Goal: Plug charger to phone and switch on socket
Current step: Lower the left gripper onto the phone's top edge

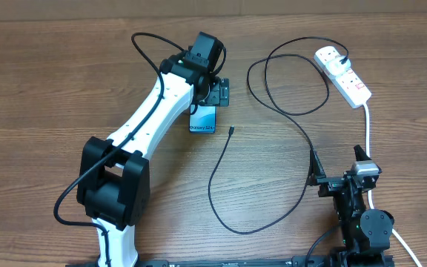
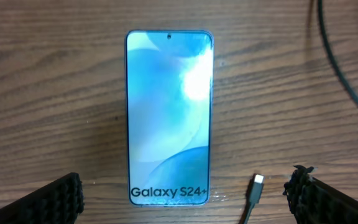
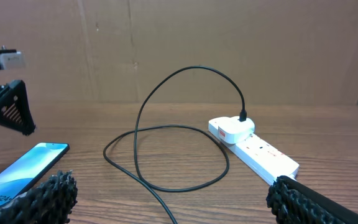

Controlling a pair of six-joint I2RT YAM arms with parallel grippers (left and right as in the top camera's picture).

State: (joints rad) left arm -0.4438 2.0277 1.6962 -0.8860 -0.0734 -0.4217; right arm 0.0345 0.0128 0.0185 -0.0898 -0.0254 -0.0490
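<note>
The phone's near end (image 2: 169, 191) is in line with my open left gripper, but the connector must go there. The gripper should come down around the phone nearer to its far end (image 2: 169, 78).
The phone (image 2: 169, 115) lies flat on the wooden table, its blue screen up and "Galaxy S24+" along the near edge. In the overhead view it (image 1: 204, 122) is partly under my left wrist. My left gripper (image 2: 185, 208) is open and empty above the phone's near end; overhead it shows at the phone's far end (image 1: 215, 95). The charger's connector tip (image 2: 257, 185) lies loose just right of the phone (image 1: 230, 131). Its black cable (image 1: 221, 200) loops to a white plug (image 3: 232, 129) seated in the socket strip (image 1: 351, 83). My right gripper (image 3: 173, 202) is open and empty, near the front edge (image 1: 338, 169).
The strip's thick white lead (image 1: 368, 126) runs down past my right arm to the front right. The black cable forms a wide loop (image 3: 166, 155) in front of my right gripper. A brown cardboard wall (image 3: 185, 37) stands behind the table.
</note>
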